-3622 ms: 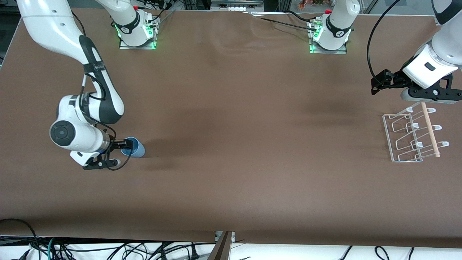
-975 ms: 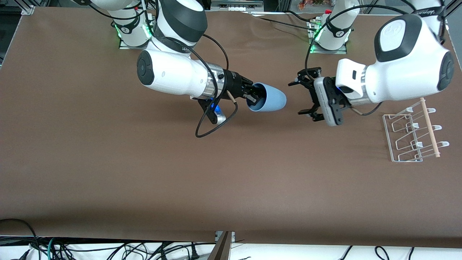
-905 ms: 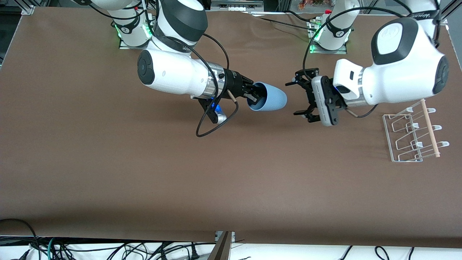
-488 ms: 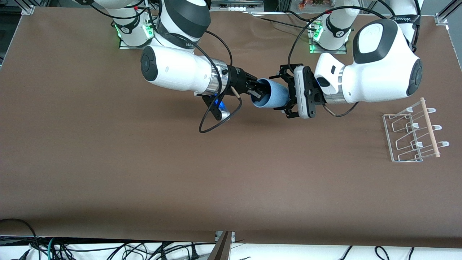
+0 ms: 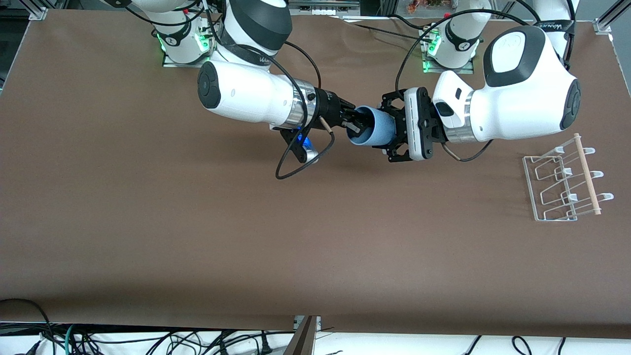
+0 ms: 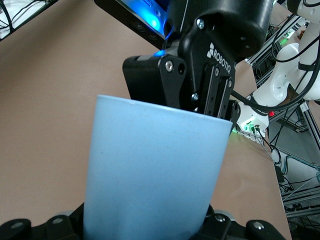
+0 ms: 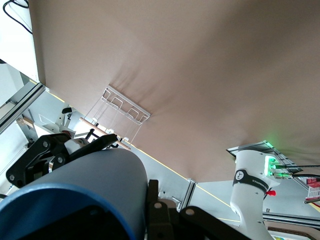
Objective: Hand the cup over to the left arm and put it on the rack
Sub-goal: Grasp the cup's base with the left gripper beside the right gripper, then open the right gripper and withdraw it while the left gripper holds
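Next, I open my right gripper and move it away before I reach the rack [image 5: 566,184], because it is pinning the rim of the cup [image 5: 359,141] in my left gripper.
The light-blue cup [image 5: 377,130] hangs on its side over the middle of the table, between the two grippers. My right gripper [image 5: 352,123] is shut on its rim, one finger inside the mouth and one outside [image 7: 152,200]. My left gripper [image 5: 390,130] straddles the cup's closed end, a finger against each side. In the left wrist view the cup [image 6: 150,170] fills the space between the jaws, with the right gripper [image 6: 200,95] at its rim. The wire rack [image 5: 562,185] with its wooden dowel stands at the left arm's end of the table, and the right wrist view shows that rack [image 7: 125,112] too.
Both arm bases [image 5: 185,42] [image 5: 448,49] stand along the table's edge farthest from the front camera. A black cable [image 5: 300,162] loops under the right wrist. More cables [image 5: 148,340] lie on the floor past the table's near edge.
The right arm lifted the cup from the table to the middle. The left arm came from over the rack, slid its open fingers around the cup's closed end, and closed in on it.
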